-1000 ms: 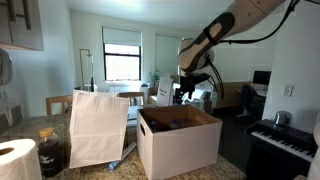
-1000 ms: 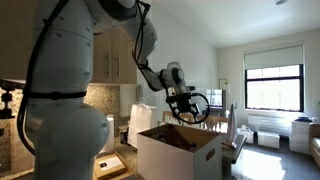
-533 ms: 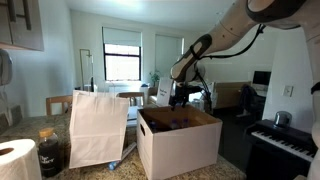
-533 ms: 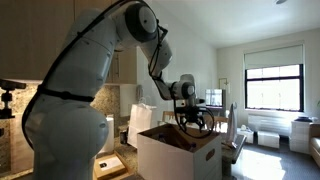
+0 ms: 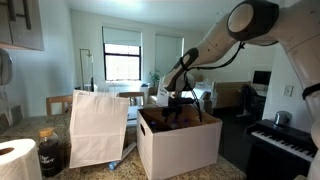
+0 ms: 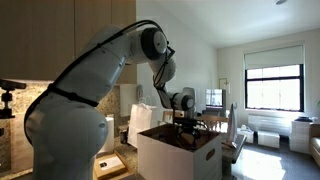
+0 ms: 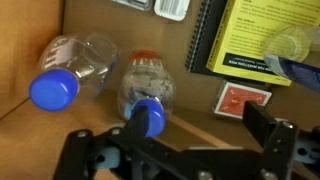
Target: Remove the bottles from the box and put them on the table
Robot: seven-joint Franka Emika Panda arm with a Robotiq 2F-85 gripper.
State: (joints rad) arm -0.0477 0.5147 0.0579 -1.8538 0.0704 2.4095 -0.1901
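Observation:
One finger of the robot's gripper is above the reddish-ended bottle's blue cap, so next the gripper turns and moves over until both fingers straddle the bottle before it closes.
In the wrist view three clear bottles lie on the box's brown floor. One bottle is at the left, its blue cap toward me. Another bottle has a reddish end and a blue cap close to my left finger. My gripper hangs open just above them, with nothing between its fingers. In both exterior views the gripper is dipped into the open top of the white box, which stands on the speckled table.
Inside the box also lie a black-and-yellow spiral notebook and a red card pack. On the counter stand a tall white paper bag, a dark jar and a paper towel roll. A piano keyboard is beside the box.
The arm has swung over and lowered, taking the open gripper from above the box's far side down into its opening. The jaws stayed open.

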